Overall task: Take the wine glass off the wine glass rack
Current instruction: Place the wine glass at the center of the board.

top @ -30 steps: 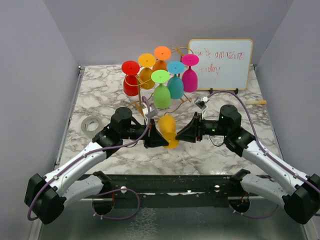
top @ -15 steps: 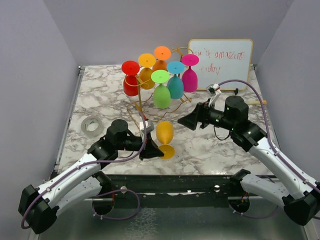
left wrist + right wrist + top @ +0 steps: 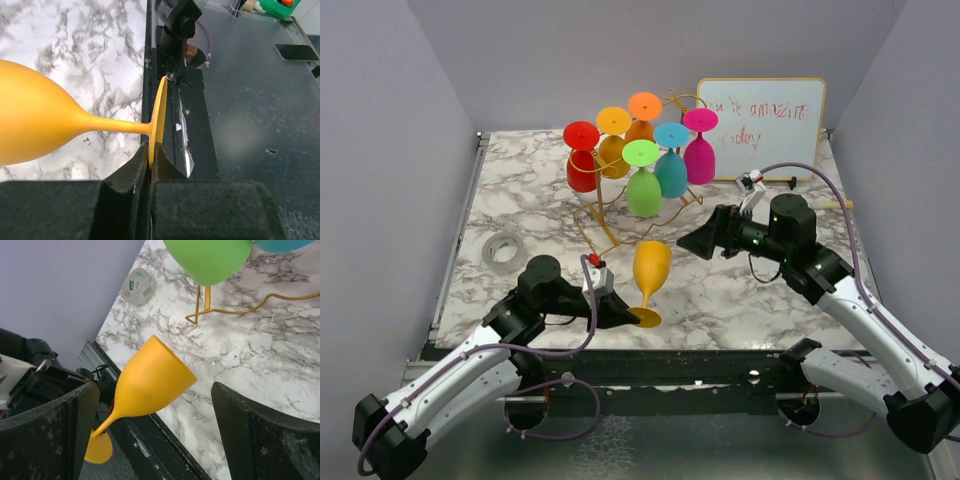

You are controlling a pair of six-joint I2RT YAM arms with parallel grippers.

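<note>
The wine glass is held in my left gripper by its round foot [image 3: 646,317], so my right gripper should grab the bowl's rim [image 3: 664,247] before my left gripper lets go of the foot.
A yellow-orange wine glass [image 3: 651,268] is off the wine glass rack [image 3: 603,218] and hangs tilted over the table's near edge, bowl up. My left gripper [image 3: 623,315] is shut on the rim of its round foot [image 3: 159,117], and the stem runs left to the bowl [image 3: 35,125]. To the right of the glass and apart from it, my right gripper [image 3: 688,243] stands wide open, with the glass [image 3: 150,380] seen between its fingers [image 3: 260,435]. The gold wire rack carries several coloured glasses hung upside down, the green one [image 3: 643,190] nearest.
A white-board [image 3: 760,125] leans at the back right. A roll of tape [image 3: 503,249] lies at the left of the marble table [image 3: 770,295]. The black front rail [image 3: 172,100] runs just under the glass foot. The rack's gold foot [image 3: 225,310] lies near the right gripper.
The left gripper has drawn the yellow-orange glass back toward the near edge and tipped it more upright. The right gripper let go of the foot, opened wide and pulled away to the right.
</note>
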